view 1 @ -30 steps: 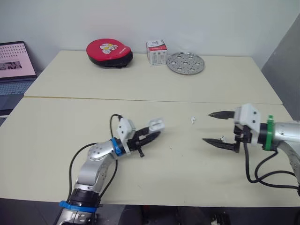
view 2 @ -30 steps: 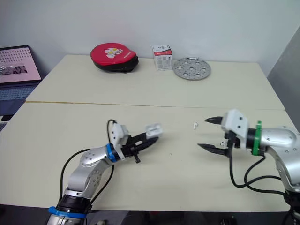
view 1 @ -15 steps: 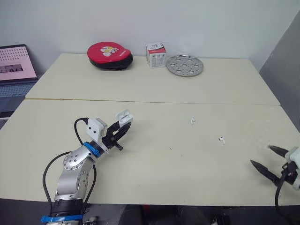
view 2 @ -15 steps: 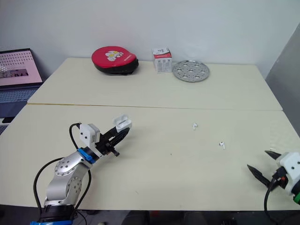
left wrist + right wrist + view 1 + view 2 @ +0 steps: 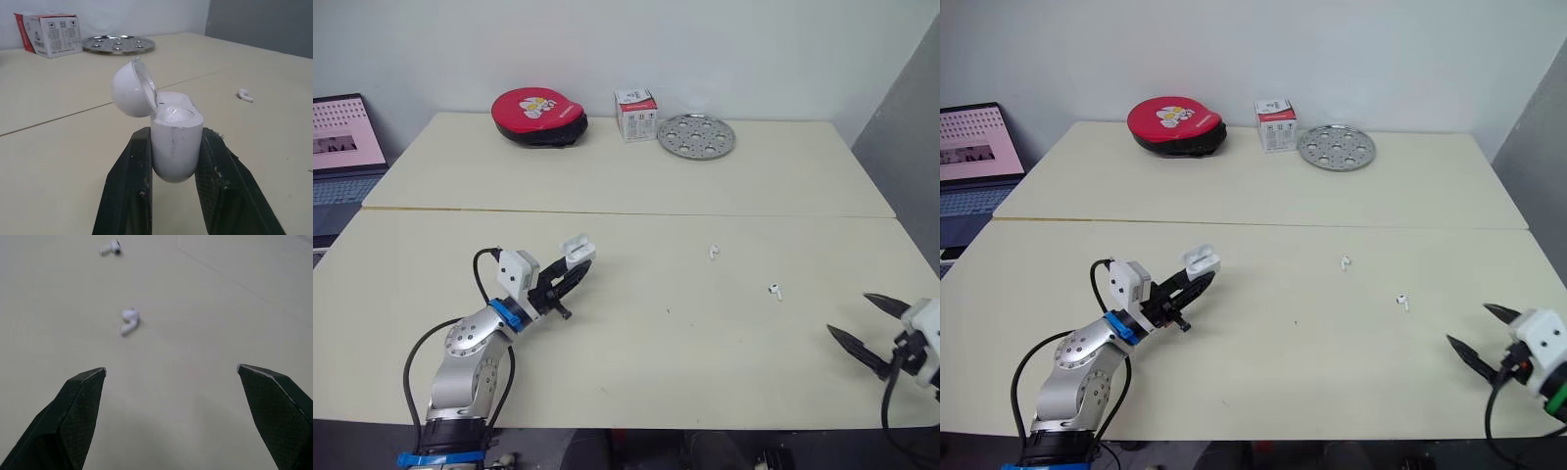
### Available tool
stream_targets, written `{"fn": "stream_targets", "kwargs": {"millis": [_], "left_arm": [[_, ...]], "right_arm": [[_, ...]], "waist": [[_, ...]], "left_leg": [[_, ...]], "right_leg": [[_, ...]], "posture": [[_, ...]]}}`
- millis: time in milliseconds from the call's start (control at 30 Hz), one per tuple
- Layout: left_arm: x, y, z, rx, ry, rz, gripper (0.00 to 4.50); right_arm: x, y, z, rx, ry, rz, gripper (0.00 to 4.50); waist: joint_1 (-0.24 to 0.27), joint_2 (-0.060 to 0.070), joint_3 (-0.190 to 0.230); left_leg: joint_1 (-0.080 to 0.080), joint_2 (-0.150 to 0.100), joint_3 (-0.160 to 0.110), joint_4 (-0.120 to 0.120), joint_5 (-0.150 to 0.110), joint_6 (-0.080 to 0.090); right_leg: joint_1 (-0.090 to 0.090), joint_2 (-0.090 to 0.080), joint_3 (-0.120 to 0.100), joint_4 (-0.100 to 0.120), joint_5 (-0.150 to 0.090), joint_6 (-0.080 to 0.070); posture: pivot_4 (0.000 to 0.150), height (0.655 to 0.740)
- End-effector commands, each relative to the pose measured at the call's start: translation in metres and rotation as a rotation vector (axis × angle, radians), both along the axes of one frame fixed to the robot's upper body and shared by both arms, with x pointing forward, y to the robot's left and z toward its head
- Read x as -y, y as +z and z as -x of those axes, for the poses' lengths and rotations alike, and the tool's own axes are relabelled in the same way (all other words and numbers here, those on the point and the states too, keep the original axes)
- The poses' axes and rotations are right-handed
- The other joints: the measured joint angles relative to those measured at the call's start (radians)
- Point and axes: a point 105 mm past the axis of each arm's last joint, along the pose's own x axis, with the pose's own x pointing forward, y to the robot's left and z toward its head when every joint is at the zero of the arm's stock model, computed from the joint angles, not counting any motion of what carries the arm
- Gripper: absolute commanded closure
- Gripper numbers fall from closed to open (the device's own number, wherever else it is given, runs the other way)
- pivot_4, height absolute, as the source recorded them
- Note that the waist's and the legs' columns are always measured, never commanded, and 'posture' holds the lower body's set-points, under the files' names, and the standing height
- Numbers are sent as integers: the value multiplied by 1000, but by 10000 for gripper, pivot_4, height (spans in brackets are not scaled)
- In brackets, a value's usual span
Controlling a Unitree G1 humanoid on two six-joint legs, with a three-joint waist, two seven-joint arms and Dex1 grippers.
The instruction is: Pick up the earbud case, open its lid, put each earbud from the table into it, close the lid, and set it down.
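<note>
The white earbud [image 5: 130,321] should slide stem-first into the open earbud case when I lower it, because a thin stem [image 5: 126,329] sticks out from its round head.
The white earbud case [image 5: 176,142] stands upright between black fingers [image 5: 128,186], its lid [image 5: 131,90] hinged open. My left gripper [image 5: 570,277] is shut on it, a little above the table at the front left. Two white earbuds lie loose on the table: one [image 5: 714,253] near the middle, the other [image 5: 773,291] nearer the right. My right gripper [image 5: 849,313] hovers open and empty by the front right edge, some way short of the nearer earbud [image 5: 128,319]; the farther earbud [image 5: 111,247] lies beyond it.
Along the back edge sit a red round pouch [image 5: 539,115], a small white box [image 5: 636,113] and a perforated metal disc [image 5: 696,134]. A laptop [image 5: 347,132] stands off the table's left side. A seam [image 5: 626,211] runs across between the two tabletops.
Over the last second both arms drew apart: the left gripper carried the case to the left, and the right gripper pulled back from the earbuds to the front right edge.
</note>
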Motion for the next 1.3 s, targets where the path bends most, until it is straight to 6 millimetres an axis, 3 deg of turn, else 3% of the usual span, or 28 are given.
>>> {"fn": "stream_targets", "kwargs": {"millis": [33, 200, 433, 767, 900, 1000, 1300], "left_arm": [[10, 14, 2, 52, -57, 20, 36912], [21, 14, 2, 59, -98, 29, 36912], [37, 10, 5, 59, -149, 39, 36912], [47, 8, 6, 56, -180, 30, 36912], [49, 7, 6, 57, -187, 25, 36912], [50, 6, 6, 58, -190, 21, 36912], [51, 5, 7, 55, -193, 17, 36912]], "right_arm": [[-36, 21, -15, 74, 66, -31, 0], [-83, 20, -43, 96, 63, -76, 0], [-122, 2, -95, 58, -122, -160, 0], [-150, -11, -141, 6, -249, -273, 0], [-156, -27, -151, -43, -297, -249, 0], [-155, -38, -150, -87, -344, -253, 5923], [-157, -37, -136, -95, -346, -274, 38526]], "waist": [[0, 0, 0], [2, 0, 0], [2, 0, 0], [0, 0, 0], [1, 0, 0], [0, 0, 0], [4, 0, -1]], "left_leg": [[0, 0, 0, 0, 0, 0], [-1, 0, -1, 0, 0, 0], [-2, 0, 0, 0, 0, 0], [-3, 1, 0, 0, 0, 0], [-4, 1, 0, -1, 0, 0], [-3, 1, 0, -1, 0, 0], [-3, 0, 0, -1, 0, 0]], "right_leg": [[0, 0, 0, 0, 0, 0], [-1, 0, -1, 0, 0, 0], [-3, 0, 0, 1, 0, 0], [-5, 0, 0, 1, 0, 0], [-6, 0, 0, 1, 0, 0], [-6, 0, 0, 1, 0, 0], [-5, 0, -1, 1, 0, 0]], "posture": [[1500, 7400], [1500, 7400], [1500, 7400], [1500, 7400], [1500, 7400], [1500, 7400], [1500, 7400]]}}
